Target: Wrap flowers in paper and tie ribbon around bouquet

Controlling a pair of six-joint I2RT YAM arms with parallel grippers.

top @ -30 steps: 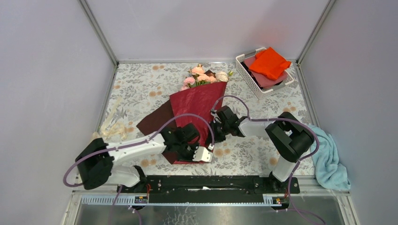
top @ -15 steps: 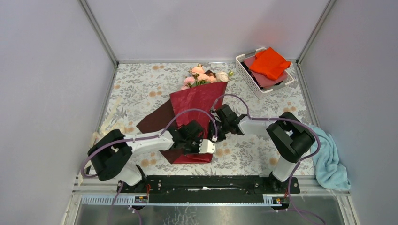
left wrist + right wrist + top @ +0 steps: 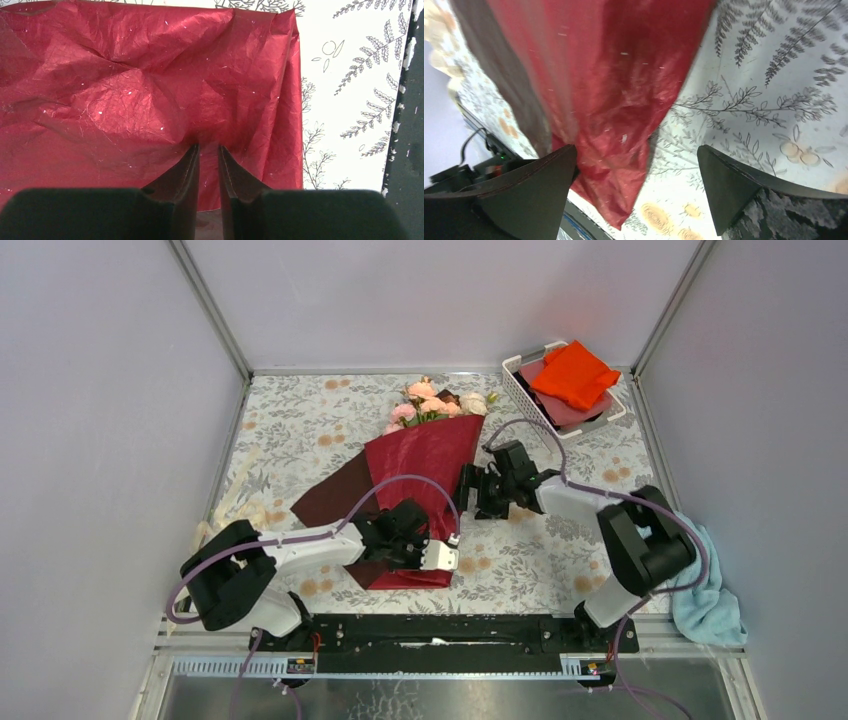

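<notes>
The paper's darker flap (image 3: 335,495) is open and my left gripper is pressing on the cone. My right gripper should therefore pinch the cone's edge (image 3: 457,519) first, before my left gripper folds the flap.
The bouquet lies in the middle of the floral table, with the pink and cream flowers (image 3: 432,405) at its far end. The dark red paper (image 3: 425,455) is folded into a cone over the stems, and a darker flap spreads out to the left. My left gripper (image 3: 432,552) is at the cone's near end, its jaws nearly together on a crease of the paper (image 3: 150,85); in the left wrist view the left gripper (image 3: 207,147) points into that crease. My right gripper (image 3: 468,495) stands wide open just off the cone's right edge, and in the right wrist view the right gripper (image 3: 636,147) straddles the paper (image 3: 609,75) and bare table. The cream ribbon (image 3: 238,502) lies loose at the far left.
A white basket (image 3: 520,390) holding an orange cloth (image 3: 575,375) stands at the back right. A light blue towel (image 3: 705,585) hangs over the right edge. Purple cables loop above both arms. The black rail (image 3: 450,630) runs along the near edge.
My right gripper has opened wide, let go of the paper and drawn back to the right and farther away. The left gripper slid a little right and stays on the cone's near end.
</notes>
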